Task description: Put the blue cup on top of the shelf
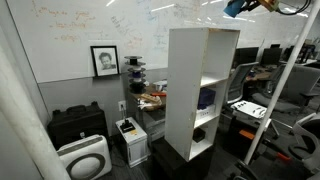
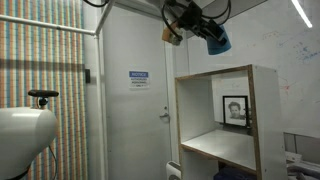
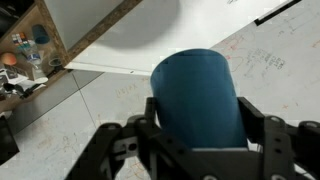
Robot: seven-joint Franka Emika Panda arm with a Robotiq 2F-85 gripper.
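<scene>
I should keep lowering the blue cup [image 2: 219, 45] with my gripper until it rests on the shelf top [image 2: 222, 71], because the cup hangs clear above it with open space below.
My gripper [image 3: 200, 125] is shut on the blue cup [image 3: 197, 95], which fills the middle of the wrist view between the two black fingers. In both exterior views the cup [image 2: 217, 41] [image 1: 236, 7] hangs in the gripper [image 2: 210, 35] high in the air, above and off to the side of the top of the tall white shelf [image 1: 200, 90]. The shelf's top edge [image 2: 225, 70] lies below the cup. In the wrist view the shelf top [image 3: 110, 30] is a white surface at the upper left.
A framed portrait [image 1: 104, 60] leans on the whiteboard wall. A white air purifier [image 1: 84, 158] and a black case [image 1: 76, 125] stand on the floor. Cluttered desks [image 1: 255, 105] sit behind the shelf. A white door [image 2: 135, 100] is beside it.
</scene>
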